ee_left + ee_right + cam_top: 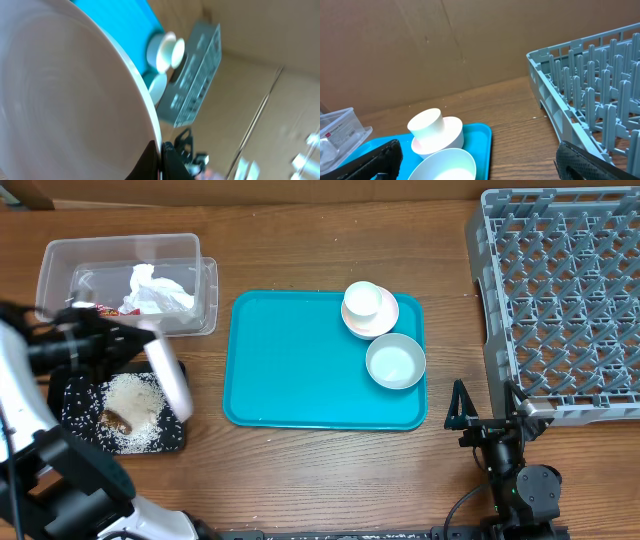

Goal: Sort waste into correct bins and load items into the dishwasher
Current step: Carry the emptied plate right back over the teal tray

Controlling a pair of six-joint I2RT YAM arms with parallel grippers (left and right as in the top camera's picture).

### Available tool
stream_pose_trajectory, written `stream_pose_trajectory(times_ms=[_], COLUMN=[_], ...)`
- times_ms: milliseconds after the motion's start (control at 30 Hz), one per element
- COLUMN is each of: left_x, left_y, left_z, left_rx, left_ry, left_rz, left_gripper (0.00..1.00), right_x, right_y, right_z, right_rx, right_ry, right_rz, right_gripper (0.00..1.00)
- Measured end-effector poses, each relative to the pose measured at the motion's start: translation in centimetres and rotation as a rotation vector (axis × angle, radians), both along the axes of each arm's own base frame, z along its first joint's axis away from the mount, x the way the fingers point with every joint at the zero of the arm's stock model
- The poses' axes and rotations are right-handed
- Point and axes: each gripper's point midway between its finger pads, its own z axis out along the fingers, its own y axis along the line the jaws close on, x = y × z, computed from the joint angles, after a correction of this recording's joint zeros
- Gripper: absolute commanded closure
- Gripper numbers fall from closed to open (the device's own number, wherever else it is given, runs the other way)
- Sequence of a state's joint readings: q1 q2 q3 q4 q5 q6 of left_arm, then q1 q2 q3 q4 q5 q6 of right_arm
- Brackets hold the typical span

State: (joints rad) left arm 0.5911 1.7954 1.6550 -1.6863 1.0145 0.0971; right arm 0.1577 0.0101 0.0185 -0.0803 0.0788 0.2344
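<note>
The white plate's side [70, 100] is clear, and the teal tray has open space [284, 368]. My left gripper keeps moving the plate there until it lies flat.
My left gripper [140, 340] is shut on the rim of the round white plate [170, 378]. It holds the plate tilted steeply on edge over the black tray [70, 395], where rice crumbs [135, 402] and brown scraps [117, 419] lie. In the left wrist view the plate [65, 95] fills the left side, with the jaws [161, 160] pinching its edge. The clear tub [60, 265] holds the white napkin [155, 288] and the red wrapper [128, 308]. The white cup [362, 299] sits on the pink dish [385, 320], beside the white bowl [395, 362]. My right gripper [487, 408] is open and empty.
The cup, dish and bowl stand on the teal tray [290, 360] in the middle of the table. The grey dish rack [560, 300] stands at the right. In the right wrist view the cup [427, 125] and bowl [450, 162] lie left of the rack [590, 100].
</note>
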Motion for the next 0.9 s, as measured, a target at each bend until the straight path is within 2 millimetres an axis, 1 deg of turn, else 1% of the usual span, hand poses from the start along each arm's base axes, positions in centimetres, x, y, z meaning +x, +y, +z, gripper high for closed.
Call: stream_pose_trajectory(times_ms=[67, 100, 133, 200, 233, 300, 333, 367, 400, 433, 533, 600, 667, 733, 800, 900], left_x=[0.1, 0.1, 0.0, -0.4, -0.8, -1.1, -1.1, -1.1, -1.2, -0.8, 0.4, 0.9, 1.6, 2.2, 2.5, 2.8], left_y=[-2.9, -4.8, -5.7, -9.3, -11.3, -14.9, -16.2, -18.8, -20.2, -21.2, -22.9, -23.5, -23.7, -23.5, -23.4, -23.4], left_z=[0.2, 0.4, 0.5, 0.9, 1.0, 0.9, 0.7, -0.1, -1.0, -1.9, -4.3, -5.3, -5.9, -6.2, -6.9, -8.8], left_rx=[0.008, 0.012, 0.014, 0.021, 0.029, 0.057, 0.078, 0.143, 0.202, 0.283, 0.543, 0.703, 0.851, 0.956, 1.025, 1.102], left_ry=[-0.013, -0.022, -0.028, -0.049, -0.066, -0.129, -0.147, -0.179, -0.174, -0.178, -0.183, -0.183, -0.19, -0.194, -0.184, -0.139], left_rz=[-0.091, -0.152, -0.181, -0.291, -0.359, -0.479, -0.521, -0.602, -0.636, -0.654, -0.644, -0.606, -0.546, -0.492, -0.459, -0.446], left_gripper=[0.96, 0.96, 0.96, 0.96, 0.96, 0.96, 0.96, 0.96, 0.96, 0.96, 0.96, 0.96, 0.96, 0.96, 0.96, 0.96], right_x=[0.0, 0.0, 0.0, 0.0, 0.0, 0.0, 0.0, 0.0, 0.0, 0.0, 0.0, 0.0, 0.0, 0.0, 0.0, 0.0], right_y=[0.0, 0.0, 0.0, 0.0, 0.0, 0.0, 0.0, 0.0, 0.0, 0.0, 0.0, 0.0, 0.0, 0.0, 0.0, 0.0], right_z=[0.0, 0.0, 0.0, 0.0, 0.0, 0.0, 0.0, 0.0, 0.0, 0.0, 0.0, 0.0, 0.0, 0.0, 0.0, 0.0], right_rx=[0.0, 0.0, 0.001, 0.0, 0.0, 0.0, 0.0, 0.0, 0.0, 0.0, 0.0, 0.0, 0.0, 0.0, 0.0, 0.0], right_ry=[0.0, 0.0, 0.0, 0.0, 0.0, 0.0, 0.0, 0.0, 0.0, 0.0, 0.0, 0.0, 0.0, 0.0, 0.0, 0.0], right_rz=[0.0, 0.0, 0.0, 0.0, 0.0, 0.0, -0.001, 0.0, 0.0, 0.0, 0.0, 0.0, 0.0, 0.0, 0.0, 0.0], right_gripper=[0.0, 0.0, 0.0, 0.0, 0.0, 0.0, 0.0, 0.0, 0.0, 0.0, 0.0, 0.0, 0.0, 0.0, 0.0, 0.0])
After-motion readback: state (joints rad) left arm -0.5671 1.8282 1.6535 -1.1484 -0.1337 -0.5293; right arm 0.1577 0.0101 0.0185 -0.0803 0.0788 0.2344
